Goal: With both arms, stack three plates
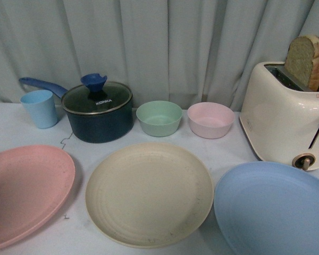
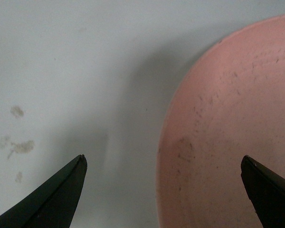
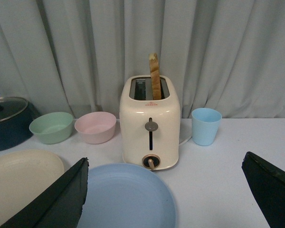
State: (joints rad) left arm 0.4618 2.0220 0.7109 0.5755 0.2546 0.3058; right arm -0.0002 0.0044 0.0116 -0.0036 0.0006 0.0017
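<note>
My left gripper is about to grasp the pink plate point(image 1: 27, 196) by its rim and lift it. The cream plate's round outline point(image 1: 150, 195) is the same size, so the pink plate will cover the cream plate almost completely once it is stacked on top.
Three plates lie side by side on the white table in the front view: a pink plate point(image 1: 21, 194) at the left, a cream plate point(image 1: 149, 194) in the middle, a light blue plate point(image 1: 274, 210) at the right. Neither arm shows in the front view. My left gripper point(image 2: 164, 164) is open just above the pink plate's point(image 2: 232, 137) rim, one fingertip over bare table, the other over the plate. My right gripper point(image 3: 165, 166) is held open, facing the toaster across the blue plate point(image 3: 126, 197), with the cream plate point(image 3: 19, 183) beside it.
Behind the plates stand a blue cup point(image 1: 40, 109), a dark lidded saucepan point(image 1: 97, 111), a green bowl point(image 1: 159, 118), a pink bowl point(image 1: 210, 119) and a cream toaster point(image 1: 287, 114) holding a bread slice. Another blue cup point(image 3: 205, 126) stands past the toaster. A grey curtain closes the back.
</note>
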